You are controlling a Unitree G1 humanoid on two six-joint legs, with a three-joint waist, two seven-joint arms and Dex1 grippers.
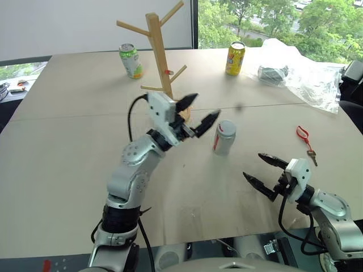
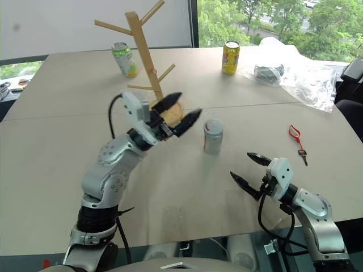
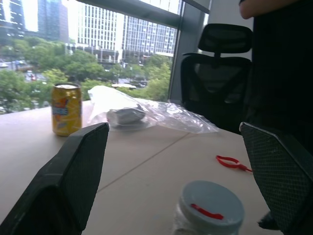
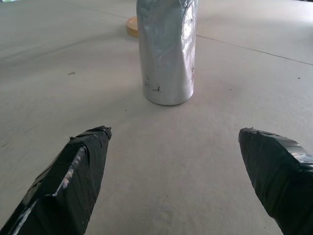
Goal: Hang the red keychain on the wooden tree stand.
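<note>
The silver can point(image 1: 226, 129) is in the way from keychain to stand, so the robot's left gripper keeps lowering its open fingers around the can's body point(image 1: 222, 145) until they close.
The red keychain point(image 1: 303, 135) lies flat on the table at the right, its small dark key point(image 1: 311, 156) pointing toward me; it also shows as a red loop point(image 3: 234, 163) in the left wrist view. The wooden tree stand point(image 1: 160, 54) rises at the table's middle back. My left gripper point(image 1: 197, 112) is raised, open and empty, just in front of the stand's base and left of a silver jar with a grey screw lid point(image 1: 224, 136). My right gripper point(image 1: 262, 168) hovers open and empty near the front right of the table, well short of the keychain.
The silver jar point(image 4: 167, 49) with a red stripe stands between the two grippers. A green can point(image 1: 130, 60) and a yellow can point(image 1: 235, 58) stand at the back. A crumpled clear plastic bag point(image 1: 300, 71) lies at the back right. A black office chair point(image 3: 217, 73) stands beyond the table.
</note>
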